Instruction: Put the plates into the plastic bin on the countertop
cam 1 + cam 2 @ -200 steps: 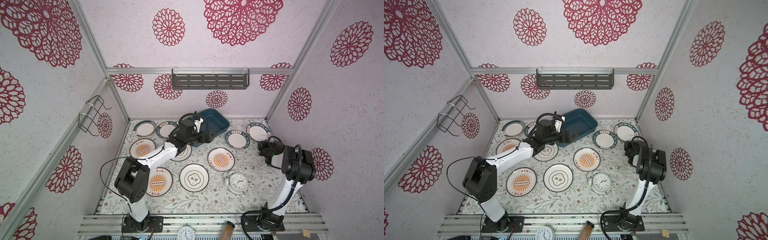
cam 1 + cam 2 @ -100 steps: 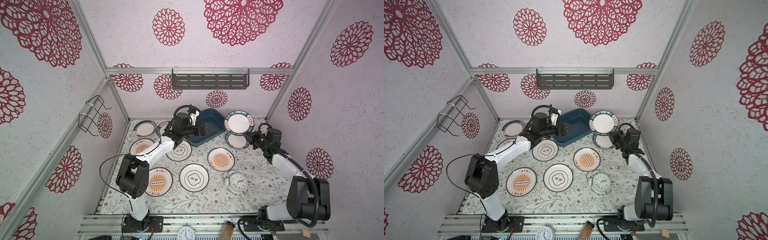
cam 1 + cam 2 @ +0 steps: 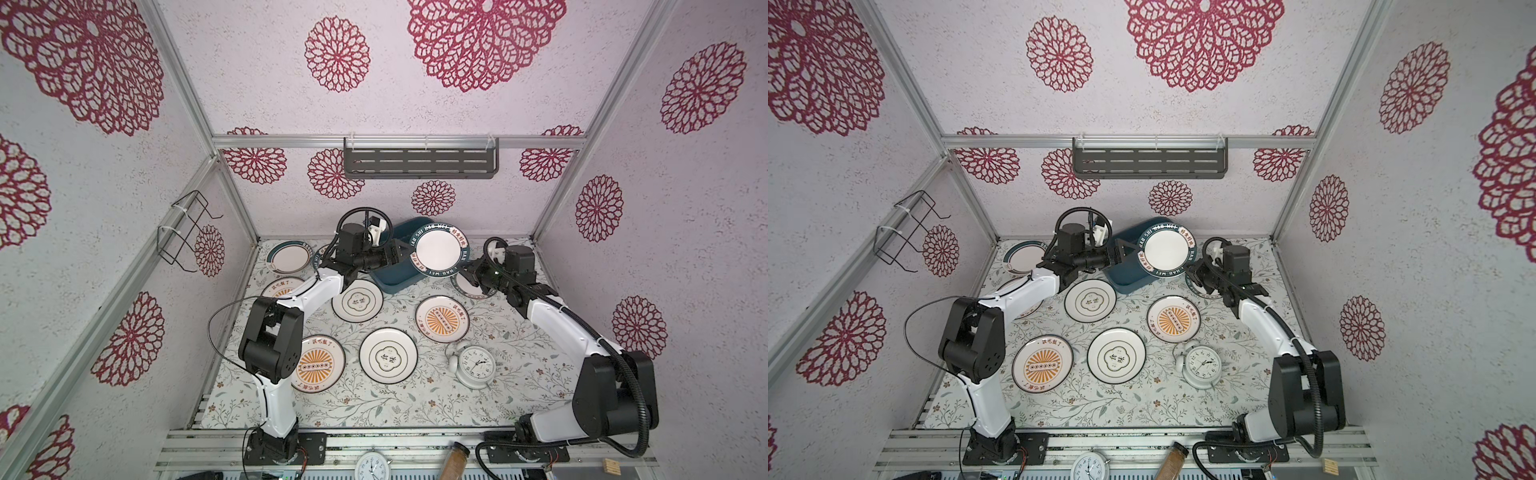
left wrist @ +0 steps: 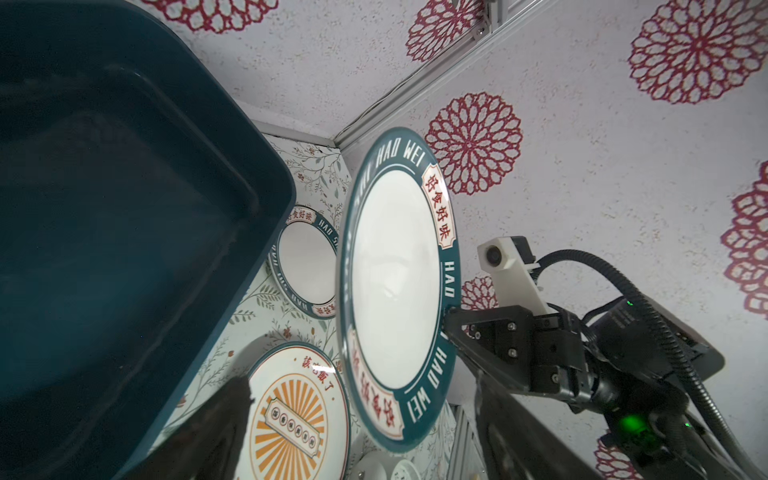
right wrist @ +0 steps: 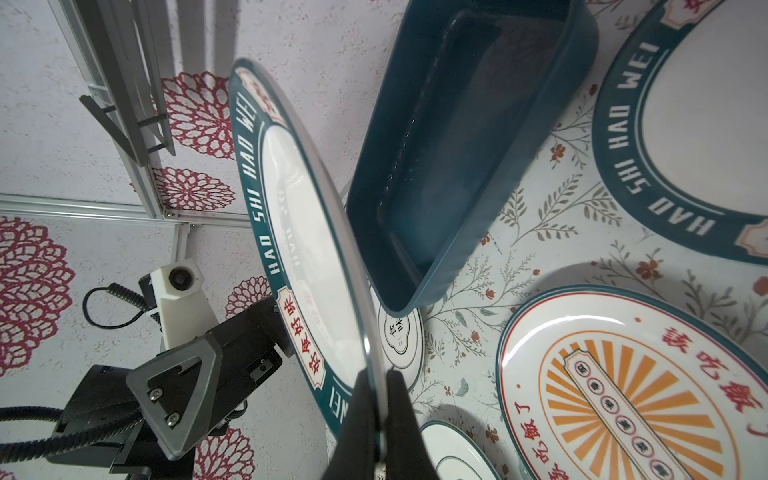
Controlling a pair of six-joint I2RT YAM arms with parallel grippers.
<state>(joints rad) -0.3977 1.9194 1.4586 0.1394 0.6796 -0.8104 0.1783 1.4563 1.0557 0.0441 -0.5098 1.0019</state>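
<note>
My left gripper should grab the plate's free rim (image 3: 413,252) and lower the plate into the bin, because my right gripper is holding the teal-rimmed plate (image 3: 440,250) tilted across the plastic bin's edge.
A teal-rimmed plate (image 3: 439,250) (image 3: 1166,249) hangs tilted on edge over the right end of the plastic bin (image 3: 395,280) (image 3: 1125,279). My right gripper (image 3: 462,272) (image 5: 376,374) is shut on the plate's lower right rim (image 5: 307,232). My left gripper (image 3: 401,252) (image 4: 370,436) stands open at the plate's left rim (image 4: 399,286), beside the bin's inside (image 4: 104,208), which holds nothing that I can see. I cannot tell whether it touches the plate. Several other plates lie flat on the countertop (image 3: 415,399): quatrefoil (image 3: 357,300), sunburst (image 3: 441,318), teal-rimmed (image 3: 289,257).
A white alarm clock (image 3: 476,365) lies near the front right. A grey slotted shelf (image 3: 419,162) hangs on the back wall and a wire rack (image 3: 187,232) on the left wall. Another teal-rimmed plate (image 3: 471,289) lies under my right gripper.
My right arm unfolded, took a teal-rimmed plate off the back right countertop and carried it up and left over the bin. My left gripper moved back and a little left from the bin's front.
</note>
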